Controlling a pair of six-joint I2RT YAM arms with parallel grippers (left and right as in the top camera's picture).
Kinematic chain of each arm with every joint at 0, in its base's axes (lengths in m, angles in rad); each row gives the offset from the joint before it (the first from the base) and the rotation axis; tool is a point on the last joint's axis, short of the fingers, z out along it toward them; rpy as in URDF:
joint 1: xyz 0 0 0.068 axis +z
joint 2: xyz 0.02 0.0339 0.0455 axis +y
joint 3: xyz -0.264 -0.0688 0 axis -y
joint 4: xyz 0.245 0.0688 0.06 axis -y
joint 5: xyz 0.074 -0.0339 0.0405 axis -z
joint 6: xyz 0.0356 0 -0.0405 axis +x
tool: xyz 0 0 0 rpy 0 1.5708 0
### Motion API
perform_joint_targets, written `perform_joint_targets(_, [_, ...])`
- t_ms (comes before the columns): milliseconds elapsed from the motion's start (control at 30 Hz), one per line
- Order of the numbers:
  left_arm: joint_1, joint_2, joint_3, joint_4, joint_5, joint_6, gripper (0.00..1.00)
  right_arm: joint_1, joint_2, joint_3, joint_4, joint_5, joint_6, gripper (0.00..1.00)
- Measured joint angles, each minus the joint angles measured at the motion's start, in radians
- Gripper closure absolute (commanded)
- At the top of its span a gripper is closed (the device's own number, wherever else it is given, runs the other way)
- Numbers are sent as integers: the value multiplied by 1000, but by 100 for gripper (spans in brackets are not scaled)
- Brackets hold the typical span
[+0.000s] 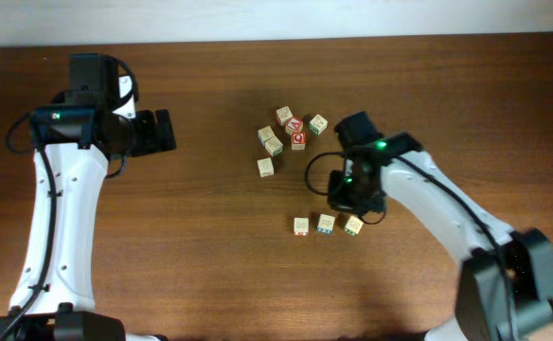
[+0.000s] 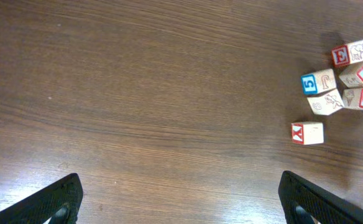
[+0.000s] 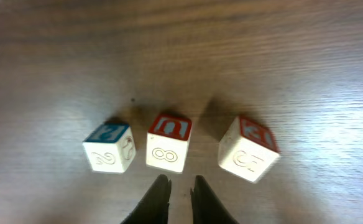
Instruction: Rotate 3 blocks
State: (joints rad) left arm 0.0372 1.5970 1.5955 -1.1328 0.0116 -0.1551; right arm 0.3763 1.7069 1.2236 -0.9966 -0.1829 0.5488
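Note:
The skewed block (image 1: 353,226) with the red side is sitting away from the middle block. So my right gripper should push the blocks (image 1: 326,224) together before my left gripper presses the end of the row.
Three pale blocks lie in a row on the brown table (image 1: 210,265): left block (image 1: 301,225), middle block (image 1: 326,224) and right block (image 1: 353,224). In the right wrist view they are a blue-topped block (image 3: 109,147), a red-topped block (image 3: 169,142) and a skewed red-topped block (image 3: 248,148). My right gripper (image 3: 178,186) hovers just short of the middle one, its jaws almost together with nothing between them; overhead the right gripper (image 1: 352,197) sits just behind the row. My left gripper (image 2: 180,180) stands wide open over bare wood at the far left, its fingers (image 2: 63,199) apart.
A cluster of several other cubes (image 1: 291,131), two of them red-faced, lies behind the row, with a lone cube (image 1: 265,167) beside it. In the left wrist view that cluster (image 2: 343,78) and the lone Y cube (image 2: 307,133) sit at the right edge.

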Motion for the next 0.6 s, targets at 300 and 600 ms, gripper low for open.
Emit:
perform_joint_targets(300, [-48, 85, 0, 19, 3, 0, 1, 49, 146, -3, 47, 13, -101, 95])
perform_joint_targets(600, [-48, 85, 0, 23, 3, 0, 1, 111, 146, -4, 111, -29, -61, 86])
